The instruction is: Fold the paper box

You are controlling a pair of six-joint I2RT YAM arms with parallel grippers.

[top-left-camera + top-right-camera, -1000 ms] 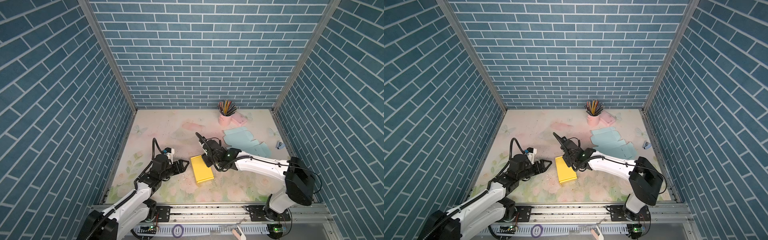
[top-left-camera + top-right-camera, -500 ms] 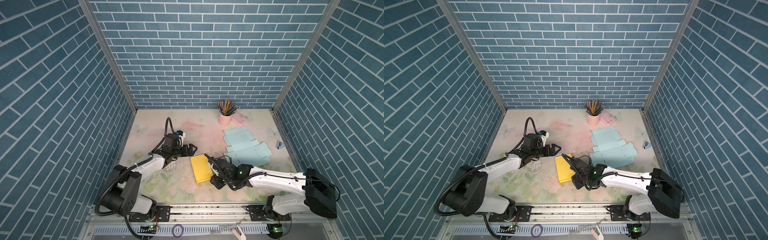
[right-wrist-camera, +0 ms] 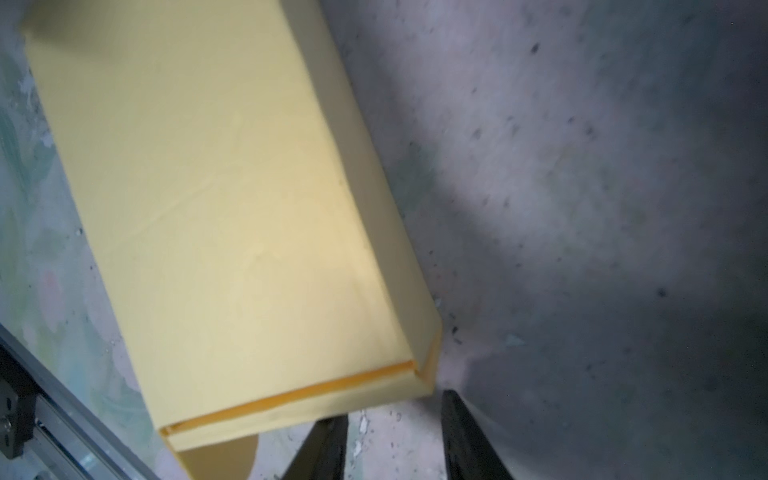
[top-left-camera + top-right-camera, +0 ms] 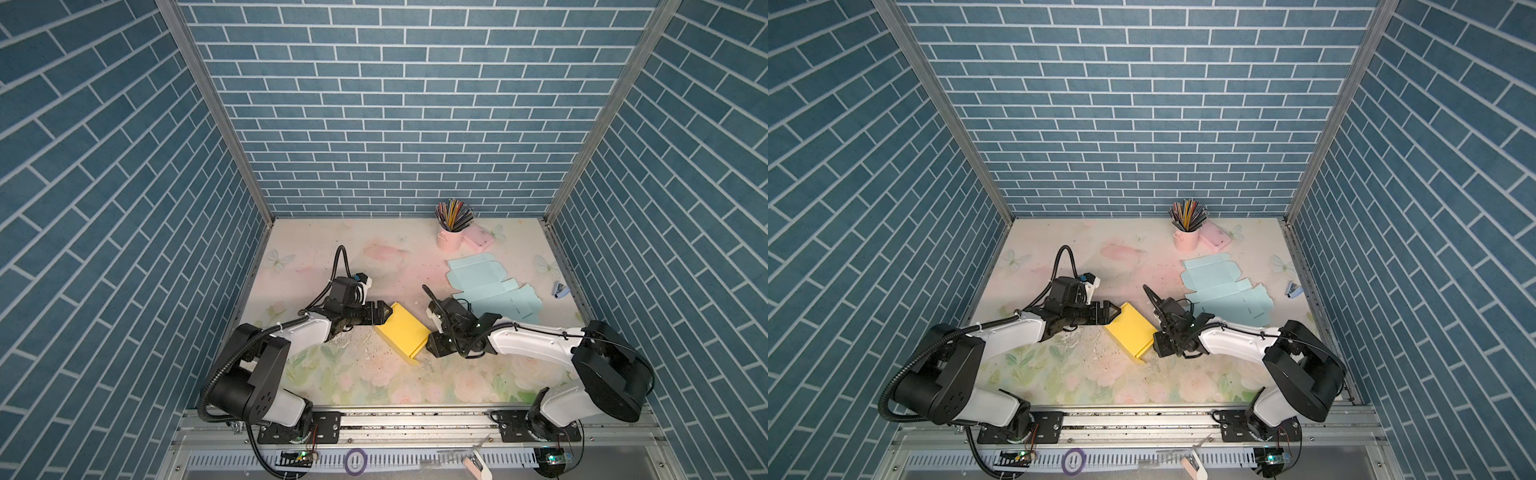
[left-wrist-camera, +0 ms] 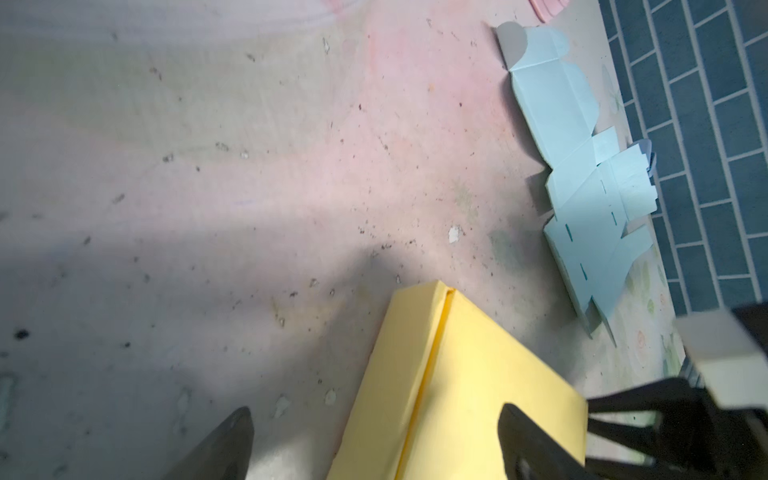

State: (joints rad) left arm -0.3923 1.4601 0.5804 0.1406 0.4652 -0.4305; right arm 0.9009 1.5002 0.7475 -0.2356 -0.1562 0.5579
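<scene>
A loose flap (image 4: 414, 361) hangs out at the paper box's end, so next my left gripper steadies the box (image 4: 402, 327) while my right gripper works the flap.
The paper box (image 4: 403, 332) (image 4: 1130, 332) is yellow, folded shut and lies flat and slantwise mid-table. My left gripper (image 4: 384, 311) (image 4: 1113, 312) is open at its far left corner. In the left wrist view the left gripper (image 5: 374, 444) straddles the box (image 5: 457, 374), one finger (image 5: 523, 440) over its top, the other over bare table. My right gripper (image 4: 430, 349) (image 4: 1156, 347) sits at the box's right end. In the right wrist view the right gripper (image 3: 395, 440) is partly open on bare table, just short of the box (image 3: 228, 208) end, where a loose flap (image 3: 220, 457) hangs.
A flat light-blue box blank (image 4: 494, 291) lies right of the grippers. A pink cup of pencils (image 4: 451, 237) and a pink case (image 4: 478, 239) stand at the back. A small blue stapler (image 4: 559, 289) lies by the right wall. The metal rail (image 4: 415, 419) runs along the front.
The left gripper swung from the front left to the box's far left corner and opened wider. The right gripper moved round to the box's right end. The box turned slantwise.
</scene>
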